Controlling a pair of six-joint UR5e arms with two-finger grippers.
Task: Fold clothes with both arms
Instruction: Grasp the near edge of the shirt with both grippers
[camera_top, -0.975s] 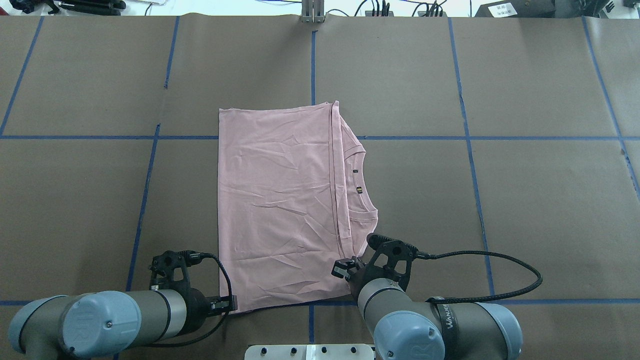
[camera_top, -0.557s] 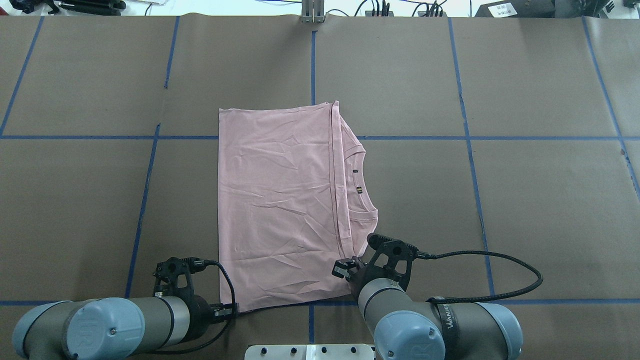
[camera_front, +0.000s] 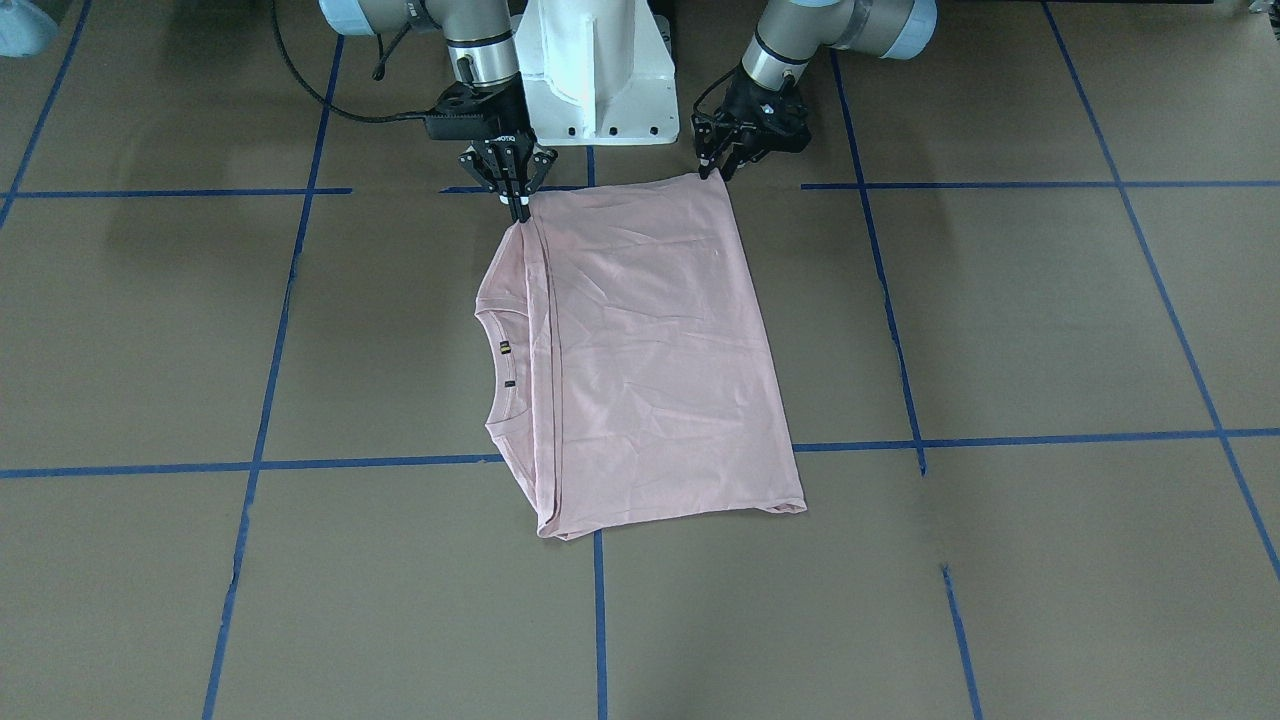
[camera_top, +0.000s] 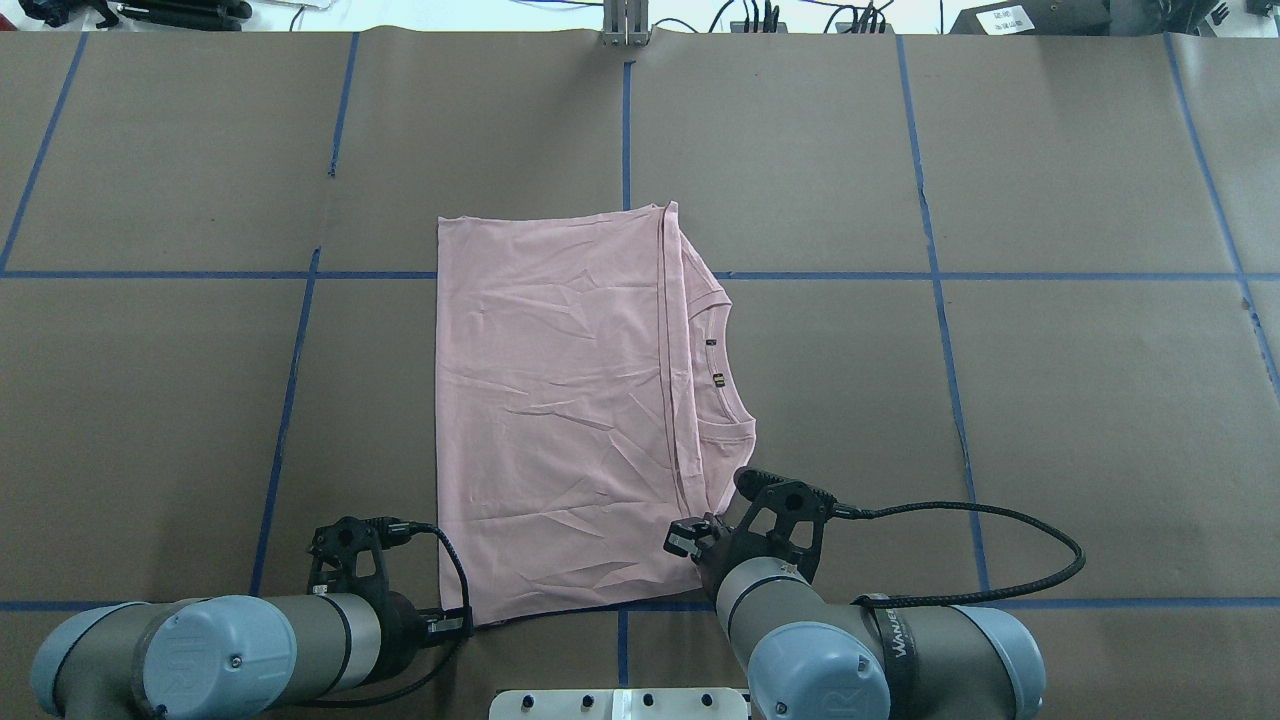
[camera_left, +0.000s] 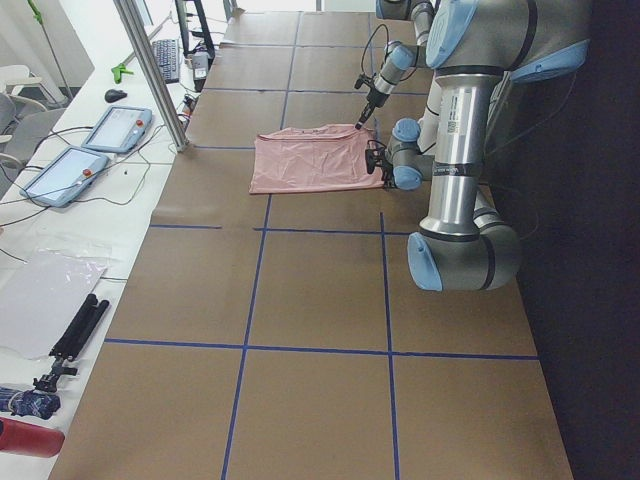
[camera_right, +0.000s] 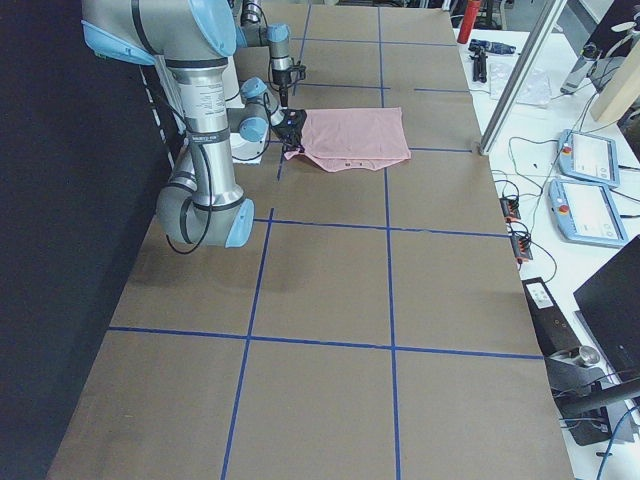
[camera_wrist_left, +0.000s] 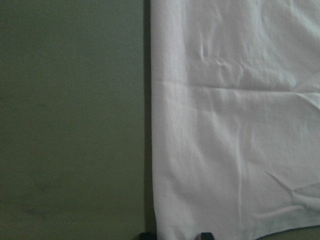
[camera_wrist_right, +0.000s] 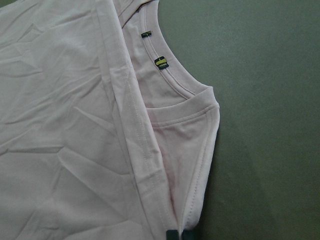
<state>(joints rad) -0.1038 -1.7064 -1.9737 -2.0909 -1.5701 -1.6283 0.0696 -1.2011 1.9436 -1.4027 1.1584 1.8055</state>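
Note:
I expect the shirt (camera_front: 666, 354) to double over with a small rumple at the collar-side corner of its far open edge when I fold it, because the collar layer (camera_front: 509, 360) lies loose on that side.
The pale pink T-shirt (camera_top: 560, 420) lies folded and flat on the brown table, collar (camera_top: 718, 380) toward the robot's right; its print is hidden. It also shows in the front view (camera_front: 650, 350). My left gripper (camera_top: 462, 622) is low at the shirt's near left corner. In the left wrist view (camera_wrist_left: 175, 235) its fingertips (camera_wrist_left: 146, 234) stand apart, straddling that corner, open. My right gripper (camera_front: 520, 208) is shut on the shirt's near right corner beside the collar. The right wrist view shows it (camera_wrist_right: 180, 235) pinching the folded edge of the shirt (camera_wrist_right: 65, 125).
The white pedestal base (camera_front: 590, 70) stands between the arms at the near edge. Blue tape lines (camera_top: 625, 130) grid the table. Control tablets (camera_left: 115, 128) and a metal post (camera_left: 150, 70) stand along the far side. Brown table surface surrounds the shirt.
My left arm has barely moved, its gripper still at the shirt's near left corner. The right arm and the shirt have not moved.

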